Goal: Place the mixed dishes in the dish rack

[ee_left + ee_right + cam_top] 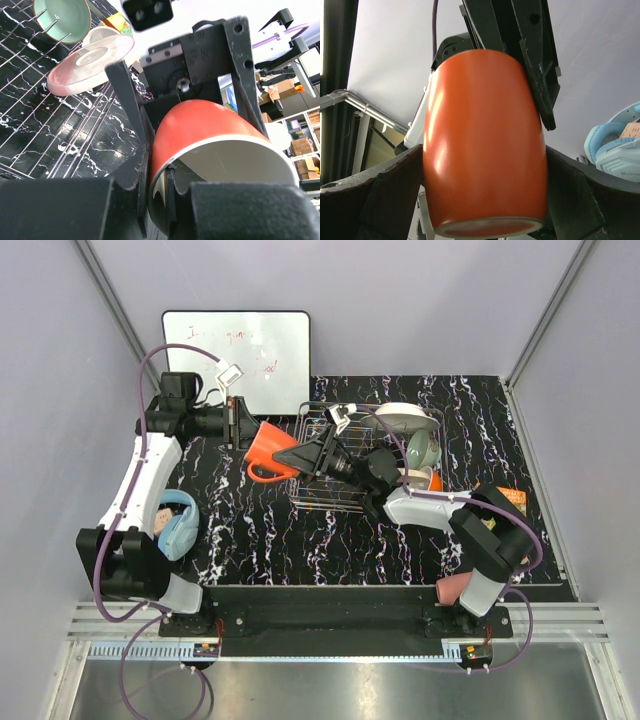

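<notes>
My left gripper's finger sits inside the orange mug's rim (157, 172), so my right gripper should take the mug's body (268, 444) and my left gripper back out before racking it.
The orange mug (265, 455) hangs above the table just left of the dish rack (325, 495). My left gripper (245, 430) is shut on its rim; the left wrist view shows one finger inside the mug (200, 135) and one outside. My right gripper (290, 458) is open, its fingers (385, 190) standing at either side of the mug's body (482, 145) near its base. In the rack lean a pink-and-cream plate (405, 418), a mint-green bowl (425, 448) and a white bowl (418, 478). A pink cup (452, 588) lies by the right arm's base.
Blue headphones (178, 523) lie at the left near the left arm. A whiteboard (240, 360) stands at the back left. An orange book (510, 498) lies right of the rack, partly under the right arm.
</notes>
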Available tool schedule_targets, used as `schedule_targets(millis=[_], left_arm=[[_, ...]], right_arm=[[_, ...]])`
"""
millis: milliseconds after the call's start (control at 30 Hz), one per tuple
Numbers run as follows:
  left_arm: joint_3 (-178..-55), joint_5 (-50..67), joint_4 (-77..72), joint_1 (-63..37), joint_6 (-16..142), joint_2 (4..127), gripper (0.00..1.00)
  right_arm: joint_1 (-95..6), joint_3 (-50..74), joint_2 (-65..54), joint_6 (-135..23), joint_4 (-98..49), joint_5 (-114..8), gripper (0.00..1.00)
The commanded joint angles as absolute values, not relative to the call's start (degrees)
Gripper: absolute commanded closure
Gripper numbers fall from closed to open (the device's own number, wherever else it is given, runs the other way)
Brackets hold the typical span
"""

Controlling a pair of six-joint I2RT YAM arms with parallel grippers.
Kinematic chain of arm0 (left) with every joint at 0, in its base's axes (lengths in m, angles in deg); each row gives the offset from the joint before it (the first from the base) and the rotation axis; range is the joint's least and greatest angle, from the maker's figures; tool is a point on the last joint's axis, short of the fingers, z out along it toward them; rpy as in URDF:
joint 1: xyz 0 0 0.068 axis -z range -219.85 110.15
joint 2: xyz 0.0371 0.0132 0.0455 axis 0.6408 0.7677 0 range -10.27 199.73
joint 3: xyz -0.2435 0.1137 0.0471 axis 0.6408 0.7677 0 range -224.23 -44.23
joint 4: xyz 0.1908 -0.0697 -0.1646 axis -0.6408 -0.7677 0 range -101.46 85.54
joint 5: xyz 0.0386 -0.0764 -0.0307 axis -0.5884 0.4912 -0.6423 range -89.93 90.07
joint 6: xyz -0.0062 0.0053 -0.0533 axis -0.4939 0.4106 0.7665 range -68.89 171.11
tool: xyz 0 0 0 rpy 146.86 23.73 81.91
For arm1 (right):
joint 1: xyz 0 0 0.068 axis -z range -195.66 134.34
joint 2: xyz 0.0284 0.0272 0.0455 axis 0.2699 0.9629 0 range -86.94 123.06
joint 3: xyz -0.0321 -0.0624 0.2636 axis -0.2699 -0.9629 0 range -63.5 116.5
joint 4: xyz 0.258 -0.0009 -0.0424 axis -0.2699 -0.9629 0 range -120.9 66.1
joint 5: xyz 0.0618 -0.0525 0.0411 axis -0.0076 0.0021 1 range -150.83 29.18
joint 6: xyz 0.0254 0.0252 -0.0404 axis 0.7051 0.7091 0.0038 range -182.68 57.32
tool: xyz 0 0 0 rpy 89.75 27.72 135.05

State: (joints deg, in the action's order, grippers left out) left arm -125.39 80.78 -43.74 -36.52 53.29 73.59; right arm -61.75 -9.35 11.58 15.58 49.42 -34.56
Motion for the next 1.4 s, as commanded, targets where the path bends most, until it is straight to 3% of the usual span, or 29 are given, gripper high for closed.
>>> schedule_targets(millis=[0, 67, 100, 167, 400, 467, 500, 533, 567, 600, 633, 700, 767, 867, 1000, 1100, 1367], left_arm=[[-127.5, 83.3, -41.3, -36.3, 53.5, 73.8, 1.00], [-127.4, 82.8, -41.4, -36.3, 53.0, 73.8, 1.00], [-127.3, 82.7, -41.2, -36.3, 53.0, 73.9, 1.00], [-127.0, 82.7, -41.2, -36.3, 52.9, 73.8, 1.00], [-124.7, 82.6, -41.1, -36.3, 52.2, 72.4, 0.99], [-123.7, 82.5, -40.9, -36.4, 52.1, 72.3, 0.90], [-123.4, 82.4, -40.8, -36.5, 52.1, 72.2, 0.77], [-123.1, 81.9, -40.8, -36.9, 52.2, 72.0, 0.72], [-122.9, 81.8, -40.8, -37.1, 52.2, 71.8, 0.66], [-122.5, 81.8, -40.8, -37.4, 52.2, 71.6, 0.59], [-122.5, 81.5, -40.8, -37.8, 52.1, 71.6, 0.46], [-121.8, 81.5, -40.8, -38.2, 51.7, 71.2, 0.38], [-121.3, 80.5, -41.1, -38.7, 51.5, 70.7, 0.02], [-120.9, 78.5, -42.1, -39.8, 49.5, 70.2, 0.01], [-120.4, 74.5, -44.3, -43.0, 45.4, 70.4, 0.01], [-118.8, 67.2, -45.5, -43.0, 42.0, 70.9, 0.01], [-108.8, 41.8, -35.2, -31.3, 39.2, 67.6, 0.01]], right_arm=[[-63.1, -7.4, 12.2, 17.1, 55.4, -33.1, 0.03], [-63.0, -8.0, 11.8, 17.3, 55.6, -33.3, 0.15], [-63.1, -8.1, 11.8, 17.1, 55.6, -33.3, 0.28], [-63.0, -8.1, 11.1, 16.6, 54.9, -33.4, 0.39], [-60.9, -9.4, 5.8, 11.5, 49.3, -33.9, 0.55], [-60.2, -9.2, 3.6, 9.9, 46.8, -33.2, 0.69], [-60.0, -8.8, 2.6, 7.4, 42.9, -33.0, 0.75], [-59.5, -8.5, 1.5, 5.7, 40.0, -32.9, 0.80], [-59.4, -8.0, -1.0, 3.6, 36.4, -32.9, 0.95], [-59.3, -6.9, -2.3, -0.8, 28.7, -33.0, 1.00], [-59.2, -6.4, -3.4, -3.2, 25.4, -33.4, 1.00], [-59.0, -5.1, -6.2, -8.2, 17.4, -33.7, 1.00], [-58.5, -4.2, -8.4, -11.2, 12.4, -34.2, 1.00], [-57.8, -0.6, -10.1, -17.0, 0.2, -35.8, 1.00], [-57.7, 13.7, -7.8, -29.9, -29.2, -41.7, 1.00], [-57.8, 22.5, -4.3, -35.0, -42.4, -47.6, 1.00], [-57.7, 45.6, 11.3, -43.6, -65.6, -59.1, 1.00]])
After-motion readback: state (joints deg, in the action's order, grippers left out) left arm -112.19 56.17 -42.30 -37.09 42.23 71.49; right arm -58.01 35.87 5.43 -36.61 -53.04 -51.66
